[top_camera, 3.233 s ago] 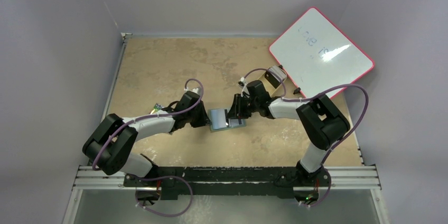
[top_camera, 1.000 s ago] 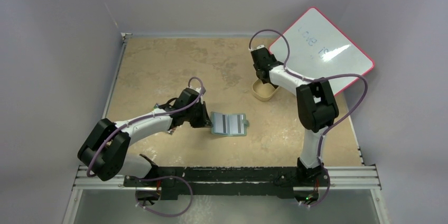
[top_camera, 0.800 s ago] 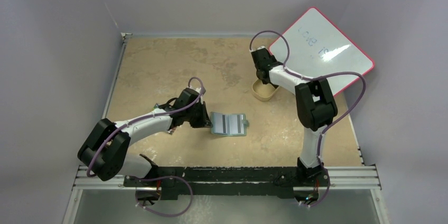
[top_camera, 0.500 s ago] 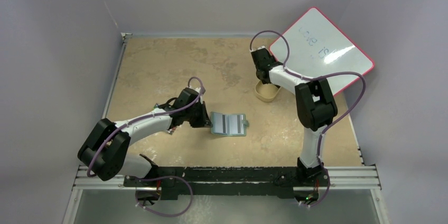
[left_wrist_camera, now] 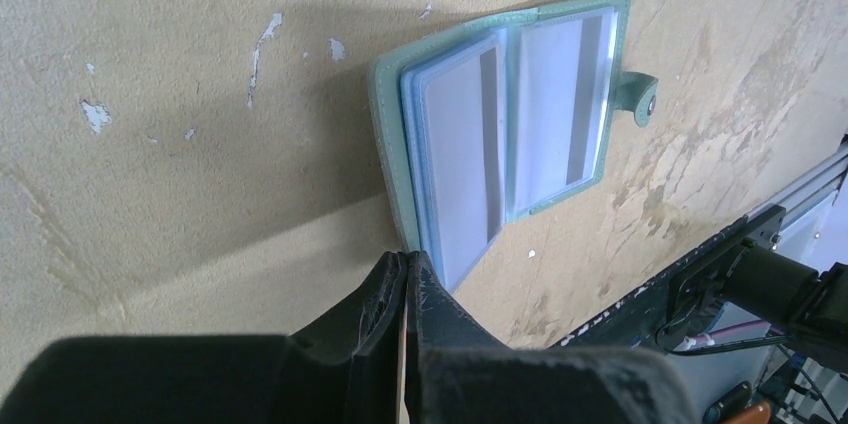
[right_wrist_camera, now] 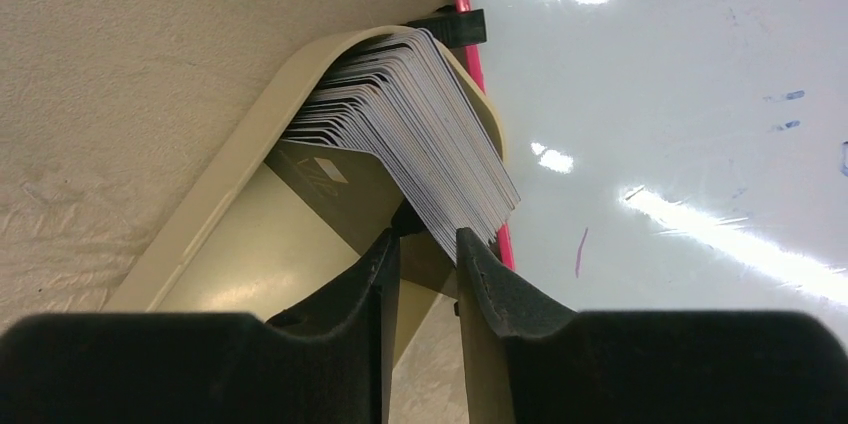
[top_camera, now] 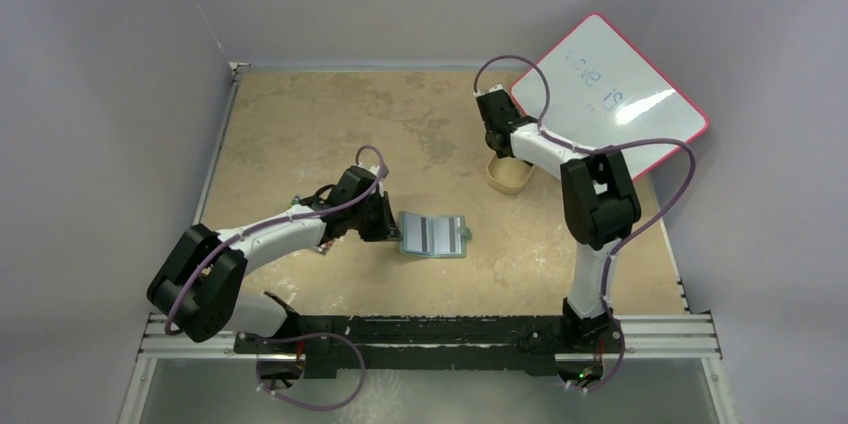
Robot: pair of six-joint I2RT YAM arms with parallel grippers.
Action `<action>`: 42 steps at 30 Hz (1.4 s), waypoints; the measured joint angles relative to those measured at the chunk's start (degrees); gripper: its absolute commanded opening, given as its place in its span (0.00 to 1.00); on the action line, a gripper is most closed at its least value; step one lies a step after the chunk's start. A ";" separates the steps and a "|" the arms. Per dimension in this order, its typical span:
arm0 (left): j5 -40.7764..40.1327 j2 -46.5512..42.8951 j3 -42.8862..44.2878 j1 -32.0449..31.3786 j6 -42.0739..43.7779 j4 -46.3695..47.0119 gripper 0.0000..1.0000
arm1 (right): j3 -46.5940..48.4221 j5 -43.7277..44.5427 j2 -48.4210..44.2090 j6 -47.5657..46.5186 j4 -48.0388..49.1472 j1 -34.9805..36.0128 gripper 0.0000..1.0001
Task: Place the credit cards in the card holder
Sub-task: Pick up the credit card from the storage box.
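Note:
The credit cards stand in the tray [top_camera: 511, 175] far from my left gripper, so my right gripper should hand it a card, then steady the card holder's tab [top_camera: 466, 232].
The green card holder [top_camera: 433, 235] lies open mid-table, and pale striped cards show in its clear sleeves [left_wrist_camera: 455, 164]. Its snap tab [left_wrist_camera: 640, 99] points away from my left gripper [left_wrist_camera: 408, 256], which is shut on the near corner of the holder's cover, at the holder's left edge [top_camera: 390, 229]. A fanned stack of grey credit cards [right_wrist_camera: 420, 114] stands on edge in the tan tray [right_wrist_camera: 230, 164]. My right gripper [right_wrist_camera: 423, 239] hangs over that tray [top_camera: 510, 179]. Its jaws stand narrowly apart around the stack's lower corner, with a gap still showing.
A red-framed whiteboard [top_camera: 610, 94] lies tilted at the back right, right behind the tray and touching it [right_wrist_camera: 680, 94]. Grey walls close the table at the back and on both sides. The black base rail [top_camera: 430, 329] runs along the near edge.
The right arm left the card holder and went to the tray. Over the last second its jaws narrowed on the card stack and the tray slid slightly right. The left arm stayed put.

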 measured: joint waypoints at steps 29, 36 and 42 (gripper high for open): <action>-3.65 -0.13 1.49 0.33 -1.73 -1.62 0.23 | 1.95 -16.87 -13.25 8.28 -10.99 1.36 0.00; -7.74 -4.90 2.91 0.33 -4.09 -3.78 0.40 | -2.60 -30.08 -22.80 12.81 -10.08 1.31 0.00; -8.59 -12.70 3.63 0.33 -6.60 -2.78 0.43 | -11.10 -47.45 -32.26 20.22 -2.89 1.29 0.00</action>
